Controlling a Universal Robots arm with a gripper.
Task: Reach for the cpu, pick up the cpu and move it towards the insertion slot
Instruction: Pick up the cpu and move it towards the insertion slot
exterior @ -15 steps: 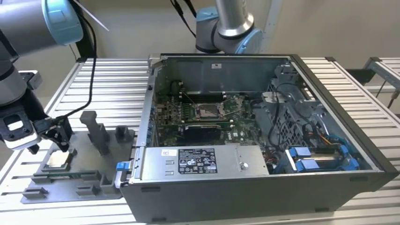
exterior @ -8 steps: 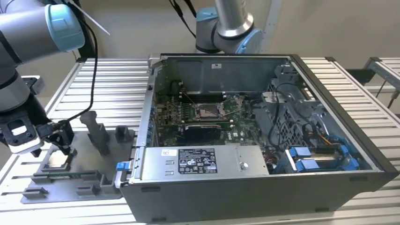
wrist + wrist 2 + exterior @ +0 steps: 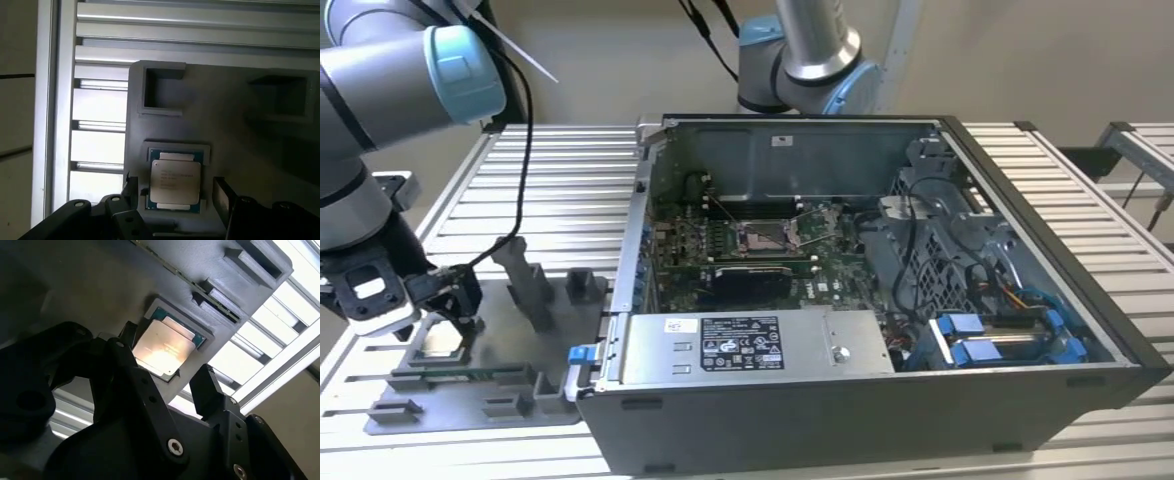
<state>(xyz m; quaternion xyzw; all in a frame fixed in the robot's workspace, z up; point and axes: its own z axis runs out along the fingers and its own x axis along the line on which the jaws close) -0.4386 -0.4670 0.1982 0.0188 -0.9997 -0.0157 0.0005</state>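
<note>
The cpu (image 3: 175,181) will come loose and leave the tray behind when I lift, because low brackets (image 3: 178,146) frame the ends and the top is left open.
The cpu (image 3: 175,181), a small square chip with a silvery top, lies flat in a recess of the grey tray (image 3: 220,145). My gripper (image 3: 176,194) is open just above it, with one dark finger (image 3: 131,187) on each side of the chip and neither touching it. In the second wrist view the cpu (image 3: 165,347) shows between the same fingers (image 3: 205,382) of the gripper (image 3: 167,360). In the exterior view the gripper (image 3: 447,322) hangs over the tray (image 3: 400,410) at the left, above the cpu (image 3: 443,342). The insertion slot (image 3: 761,237) sits on the green board inside the open computer case.
The open computer case (image 3: 854,400) stands on the exterior view's right of the tray, with a power supply (image 3: 747,345) along its near side. Upright grey fixture blocks (image 3: 527,280) rise from the tray. A second arm (image 3: 807,55) stands behind the case. The table is slatted aluminium (image 3: 547,180).
</note>
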